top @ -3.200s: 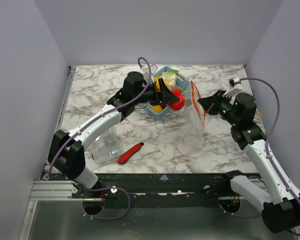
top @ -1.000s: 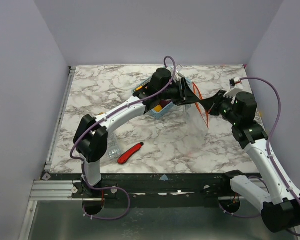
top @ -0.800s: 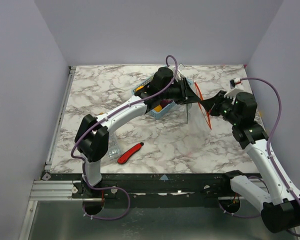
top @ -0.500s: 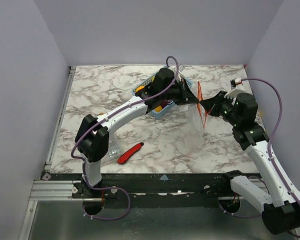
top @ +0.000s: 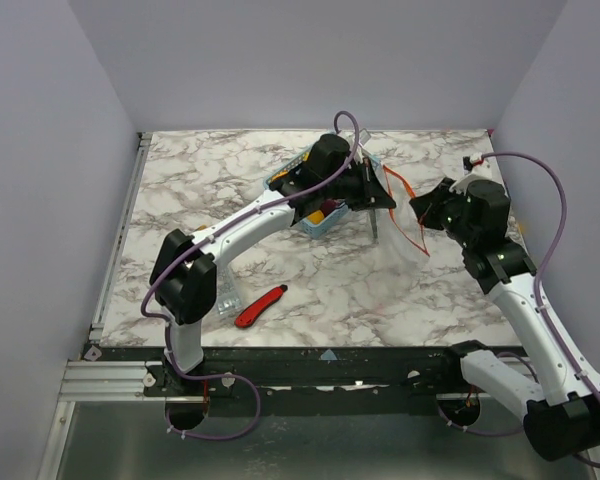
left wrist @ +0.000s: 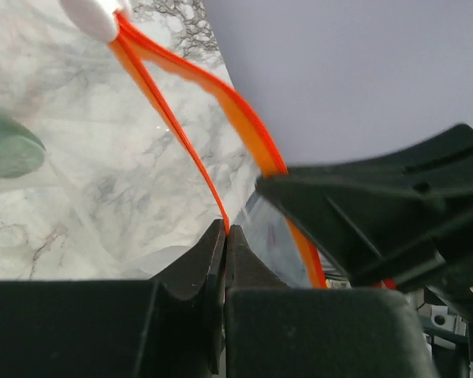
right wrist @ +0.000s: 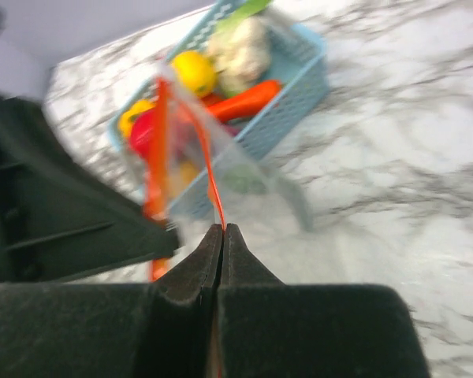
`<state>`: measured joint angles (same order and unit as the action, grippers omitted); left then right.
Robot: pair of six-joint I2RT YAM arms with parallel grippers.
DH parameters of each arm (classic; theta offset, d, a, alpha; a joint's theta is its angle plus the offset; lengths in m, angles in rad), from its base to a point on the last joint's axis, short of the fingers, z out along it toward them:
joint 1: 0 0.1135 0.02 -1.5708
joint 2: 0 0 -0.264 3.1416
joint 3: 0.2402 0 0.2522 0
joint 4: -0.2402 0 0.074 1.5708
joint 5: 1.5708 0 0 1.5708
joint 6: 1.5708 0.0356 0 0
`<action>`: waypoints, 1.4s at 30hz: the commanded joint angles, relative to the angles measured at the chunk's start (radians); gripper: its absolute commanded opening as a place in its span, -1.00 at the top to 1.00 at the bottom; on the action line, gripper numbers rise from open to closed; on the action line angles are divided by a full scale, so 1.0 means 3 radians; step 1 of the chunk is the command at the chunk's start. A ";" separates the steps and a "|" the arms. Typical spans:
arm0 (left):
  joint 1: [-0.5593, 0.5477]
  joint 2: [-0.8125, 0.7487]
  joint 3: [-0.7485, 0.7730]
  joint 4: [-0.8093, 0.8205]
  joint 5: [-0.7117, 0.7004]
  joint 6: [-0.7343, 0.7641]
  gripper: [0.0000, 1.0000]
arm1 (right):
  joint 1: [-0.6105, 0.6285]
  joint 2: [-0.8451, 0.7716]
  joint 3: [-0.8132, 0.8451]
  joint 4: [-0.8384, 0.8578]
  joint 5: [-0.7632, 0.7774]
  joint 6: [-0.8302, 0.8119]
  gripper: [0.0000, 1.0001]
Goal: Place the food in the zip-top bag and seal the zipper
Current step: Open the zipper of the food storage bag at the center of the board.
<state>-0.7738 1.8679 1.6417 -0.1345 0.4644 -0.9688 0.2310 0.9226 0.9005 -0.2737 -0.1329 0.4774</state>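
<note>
Both my grippers are on the bag's opening (top: 404, 204). My left gripper should release the zipper and take the red piece (right wrist: 143, 135) while my right gripper keeps the bag up.
The clear zip-top bag (top: 394, 238) hangs between my two grippers above the table, its mouth spread into a loop. My left gripper (left wrist: 225, 230) is shut on one side of the orange zipper (left wrist: 248, 126); a white slider (left wrist: 93, 16) sits at the strip's far end. My right gripper (right wrist: 222, 228) is shut on the other side of the zipper (right wrist: 209, 169). In the top view the left gripper (top: 378, 200) and right gripper (top: 417, 212) stand close together. The food lies in the blue basket (right wrist: 296, 102): a yellow piece (right wrist: 193, 72), a white piece (right wrist: 240, 47), an orange piece (right wrist: 248, 101), a red piece (right wrist: 144, 130).
A red utility knife (top: 260, 306) lies near the table's front. A clear ridged box (top: 224, 296) sits partly behind the left arm's elbow. The basket (top: 318, 226) is under the left forearm, just left of the bag. Grey walls enclose the table.
My left gripper has closed on the zipper strip. The right gripper shifted slightly back and right, and the bag's mouth now bows open between the two.
</note>
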 commanded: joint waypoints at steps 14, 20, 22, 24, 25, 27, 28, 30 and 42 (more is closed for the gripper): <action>0.0175 0.0639 0.0924 0.0563 0.1618 -0.0825 1.00 | 0.0035 0.0681 0.0897 -0.0905 0.2595 -0.0508 1.00; 0.0183 0.0908 0.1167 0.0331 0.1414 -0.0636 1.00 | 0.0034 0.0732 0.0942 -0.0955 0.2882 -0.0658 0.99; 0.0190 0.1013 0.1210 0.0226 0.1404 -0.0560 1.00 | 0.0037 0.0714 0.0960 -0.1011 0.2875 -0.0684 0.99; 0.0203 0.1039 0.1136 0.0159 0.1371 -0.0403 1.00 | 0.0033 0.0642 0.0920 -0.0977 0.2836 -0.0719 0.99; 0.0212 0.1026 0.1083 0.0063 0.1326 -0.0279 1.00 | 0.0038 0.0598 0.0886 -0.0943 0.2751 -0.0716 0.99; 0.0236 0.0963 0.0941 -0.0156 0.1216 -0.0023 1.00 | 0.0035 0.0506 0.0812 -0.0893 0.2244 -0.0598 0.99; 0.0255 0.0923 0.0850 -0.0197 0.1198 0.0054 1.00 | 0.0037 0.0467 0.0743 -0.0816 0.1810 -0.0561 0.99; 0.0291 0.0797 0.0599 -0.0158 0.1183 0.0125 1.00 | 0.0036 0.0400 0.0543 -0.0626 0.1250 -0.0531 0.99; 0.0418 0.0320 0.0047 -0.0433 0.0924 0.0483 0.32 | 0.0034 0.0507 0.0327 -0.0363 0.0575 -0.0601 0.99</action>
<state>-0.6525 2.0850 1.6894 -0.2356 0.7940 -0.9009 0.2424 1.0618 1.0138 -0.4297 0.1551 0.2974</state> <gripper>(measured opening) 0.256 0.005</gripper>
